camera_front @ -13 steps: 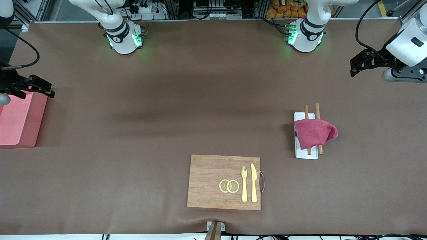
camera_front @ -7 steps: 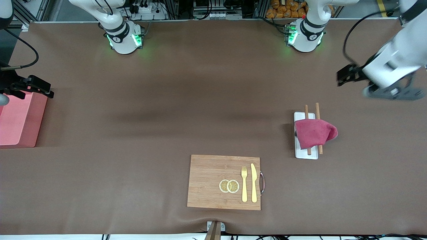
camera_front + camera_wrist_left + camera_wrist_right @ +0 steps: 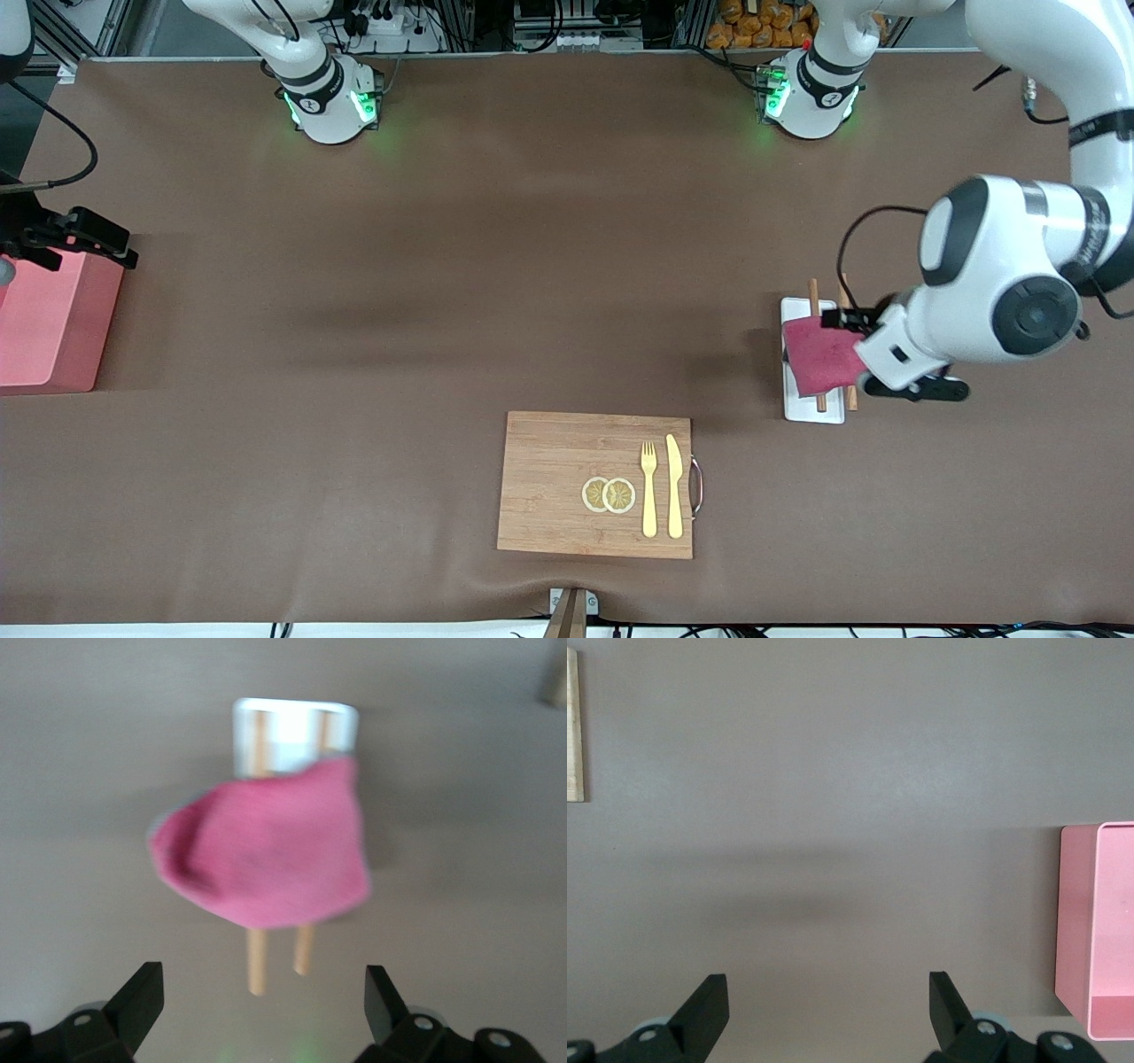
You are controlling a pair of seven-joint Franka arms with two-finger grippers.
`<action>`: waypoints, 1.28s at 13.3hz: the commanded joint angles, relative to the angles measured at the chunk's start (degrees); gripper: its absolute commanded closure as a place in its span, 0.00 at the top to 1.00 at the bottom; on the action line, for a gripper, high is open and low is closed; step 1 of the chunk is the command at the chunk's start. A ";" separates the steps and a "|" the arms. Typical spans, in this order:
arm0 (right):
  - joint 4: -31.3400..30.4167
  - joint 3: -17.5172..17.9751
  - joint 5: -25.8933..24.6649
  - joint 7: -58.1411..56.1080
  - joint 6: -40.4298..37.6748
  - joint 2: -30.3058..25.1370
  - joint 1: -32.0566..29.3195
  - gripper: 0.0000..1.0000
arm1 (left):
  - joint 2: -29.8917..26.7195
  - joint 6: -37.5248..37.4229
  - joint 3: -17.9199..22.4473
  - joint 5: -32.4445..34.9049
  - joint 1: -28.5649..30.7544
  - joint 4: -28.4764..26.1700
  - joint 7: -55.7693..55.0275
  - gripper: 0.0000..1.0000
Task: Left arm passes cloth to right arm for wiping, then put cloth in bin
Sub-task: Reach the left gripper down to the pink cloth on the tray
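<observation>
My gripper will lift the magenta-red cloth (image 3: pixel 824 356), and the cloth should come away and leave the wooden bars of the rack in place above the white tray, because its loose edges (image 3: pixel 805 392) just drape over them.
The magenta-red cloth (image 3: pixel 819 365) lies draped over the two wooden bars of a rack above the white tray (image 3: pixel 811 412), toward the left arm's end of the table. In the left wrist view the cloth (image 3: pixel 266 850) covers the middle of the tray (image 3: pixel 292 722). My left gripper (image 3: pixel 263 981) is open and empty, up in the air over the wooden bars' bare ends, not touching the cloth. The left arm's hand (image 3: pixel 908 368) hides one edge of the cloth. My right gripper (image 3: pixel 826 988) is open and empty over bare table beside the salmon-pink bin (image 3: pixel 1103 930), which stands at the right arm's end (image 3: pixel 49 328).
A wooden cutting board (image 3: pixel 594 483) lies near the table's front edge. It carries a yellow fork (image 3: pixel 649 487), a knife (image 3: pixel 674 486) and two lemon slices (image 3: pixel 609 494). Its edge shows in the right wrist view (image 3: pixel 574 726).
The left arm has swung from the table's end down over the cloth and tray. The right arm has stayed by the bin. The cloth has not moved.
</observation>
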 commanded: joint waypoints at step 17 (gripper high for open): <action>1.02 0.33 0.50 0.87 0.69 5.38 -3.00 1.00 | 0.63 16.39 0.05 -14.39 13.11 -17.29 -21.49 1.00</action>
